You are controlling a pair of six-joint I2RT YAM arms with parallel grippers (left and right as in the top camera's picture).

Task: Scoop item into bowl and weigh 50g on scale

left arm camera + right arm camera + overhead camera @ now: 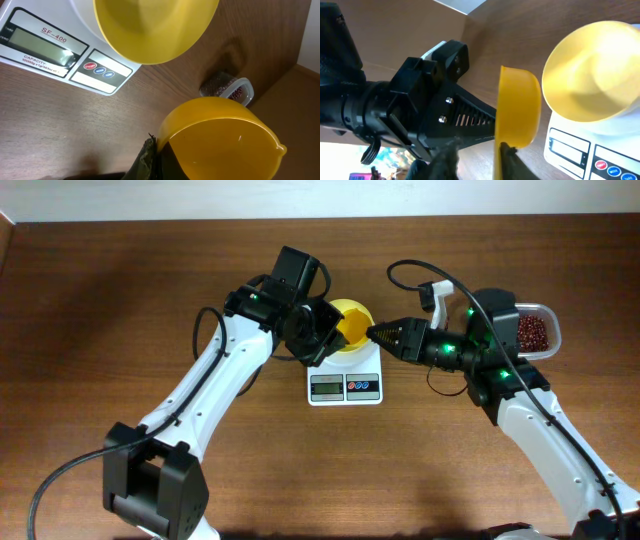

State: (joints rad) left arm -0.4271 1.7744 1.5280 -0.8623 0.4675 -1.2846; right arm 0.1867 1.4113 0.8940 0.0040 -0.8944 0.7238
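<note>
The beans (533,333) are far from the robot's left gripper, which is holding the empty scoop, so next the right gripper grips the scoop's edge (498,152) before the left gripper lets go.
The pale yellow bowl (352,310) stands on the white scale (345,387); no beans show in it. It also shows in the left wrist view (155,25) and the right wrist view (592,75), on the scale (45,45) (580,150). The bright yellow scoop (349,332) (225,142) (517,110) hangs empty over the bowl. My left gripper (325,332) (157,157) is shut on its rim. My right gripper (378,333) (475,160) is closing, with the scoop's rim between its fingers. The beans (531,332) (222,84) lie in a clear container.
The clear container (549,320) stands at the right, behind my right arm. Both arms meet over the scale's far edge. A wall rises behind the table (150,280).
</note>
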